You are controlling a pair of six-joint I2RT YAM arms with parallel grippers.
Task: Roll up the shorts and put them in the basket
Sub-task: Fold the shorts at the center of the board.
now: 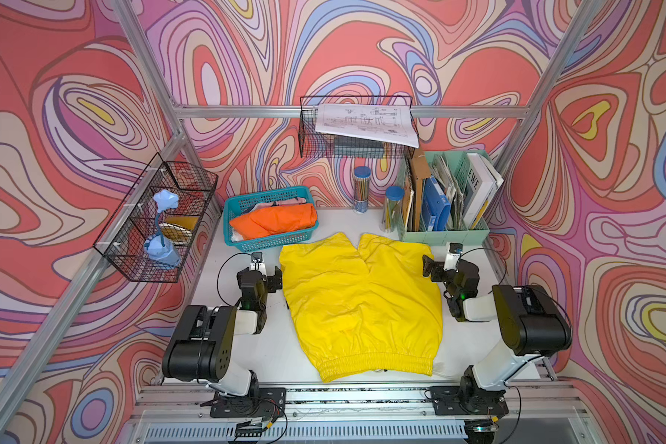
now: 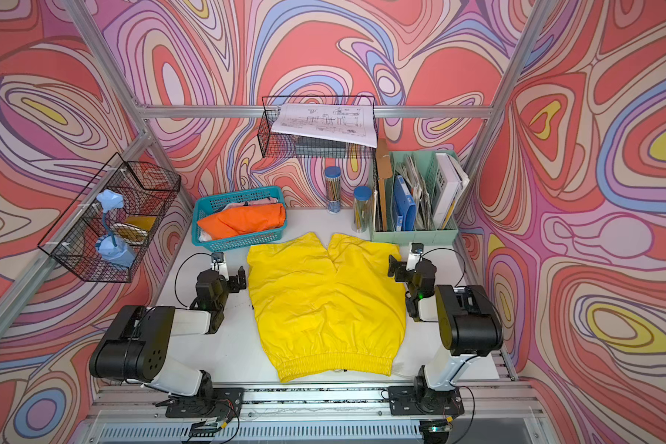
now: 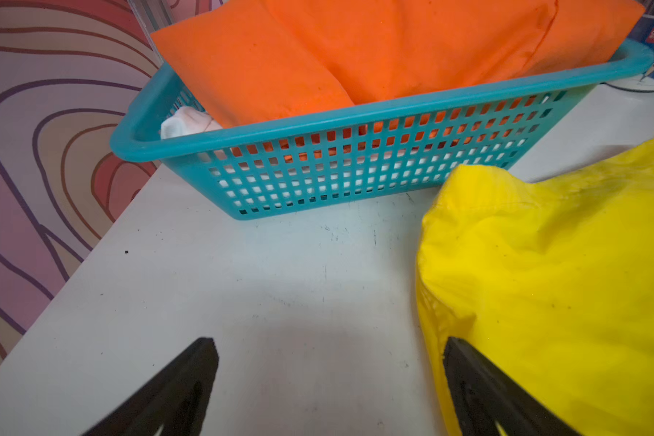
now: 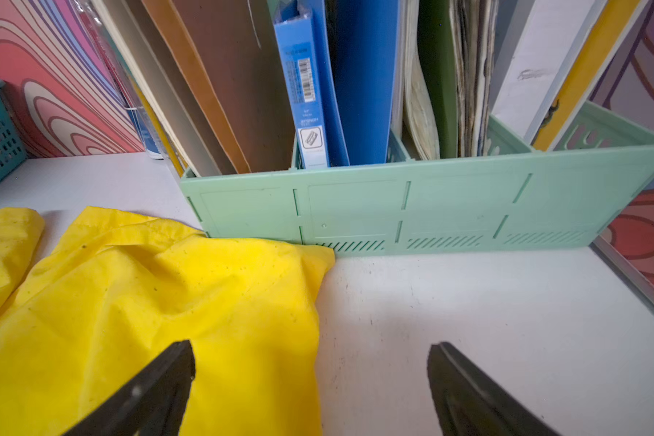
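Note:
My grippers are at opposite edges of the shorts (image 1: 285, 287). Next, my left gripper moves across to the shorts' edge at my right gripper (image 1: 435, 340) near the waistband, so that both grippers lift that edge.
The bright yellow shorts (image 1: 362, 303) lie flat in the middle of the white table in both top views (image 2: 327, 303), with the elastic waistband at the front edge and the two legs pointing to the back. My left gripper (image 1: 262, 275) stands open at the left leg's outer edge. In the left wrist view (image 3: 329, 347) one finger is over the yellow fabric (image 3: 544, 283) and the other over bare table. My right gripper (image 1: 443, 265) is open and straddles the right leg's outer edge (image 4: 310, 351), holding nothing.
A teal basket (image 1: 247, 244) holding an orange folded garment (image 1: 273, 221) stands behind the left gripper. A green file holder (image 1: 445, 232) with books touches the right leg's hem. Two pencil tubes (image 1: 362, 188) stand at the back. Wire baskets (image 1: 158, 219) hang on the walls.

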